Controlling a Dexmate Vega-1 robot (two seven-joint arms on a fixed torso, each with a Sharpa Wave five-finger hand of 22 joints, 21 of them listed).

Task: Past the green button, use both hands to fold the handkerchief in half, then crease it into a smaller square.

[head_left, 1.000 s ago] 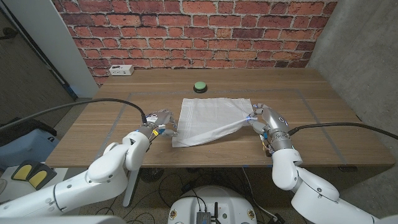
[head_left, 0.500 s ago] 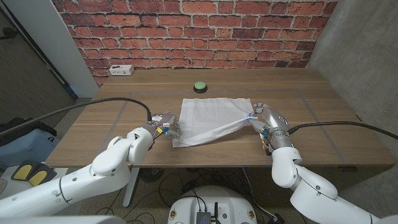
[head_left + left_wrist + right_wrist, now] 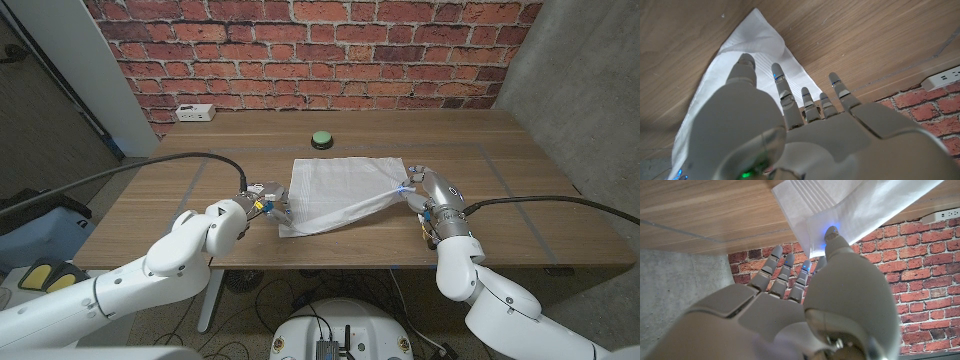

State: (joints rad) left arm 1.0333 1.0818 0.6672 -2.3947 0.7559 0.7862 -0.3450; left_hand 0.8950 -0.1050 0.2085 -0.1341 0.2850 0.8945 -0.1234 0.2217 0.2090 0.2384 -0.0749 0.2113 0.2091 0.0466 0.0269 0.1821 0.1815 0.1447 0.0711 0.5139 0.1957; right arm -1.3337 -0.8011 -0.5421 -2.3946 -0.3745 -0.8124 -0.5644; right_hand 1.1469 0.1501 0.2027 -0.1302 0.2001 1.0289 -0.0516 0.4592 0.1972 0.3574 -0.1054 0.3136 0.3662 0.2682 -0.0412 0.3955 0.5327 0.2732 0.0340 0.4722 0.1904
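My gripper will fold the handkerchief's near edge [image 3: 348,221] over. That edge sags limply while the handkerchief's far half [image 3: 345,174] lies flat, so the far half should stay down.
The white handkerchief [image 3: 335,190] lies spread on the wooden table, just on my side of the green button [image 3: 320,139]. My right hand [image 3: 424,190] pinches its near right corner [image 3: 815,240] under the thumb and holds it raised off the table, so the cloth's near edge sags from that corner. My left hand [image 3: 262,204] sits at the cloth's near left corner, fingers [image 3: 785,92] spread and stretched out over the handkerchief [image 3: 735,55], with nothing gripped.
A white power strip [image 3: 194,113] lies at the table's far left by the brick wall. Blue tape lines [image 3: 190,185] mark a rectangle on the tabletop. The table's near edge [image 3: 330,266] runs close behind both hands.
My left hand has slid right, up to the cloth's near left corner. The right hand still holds its corner raised in the same place.
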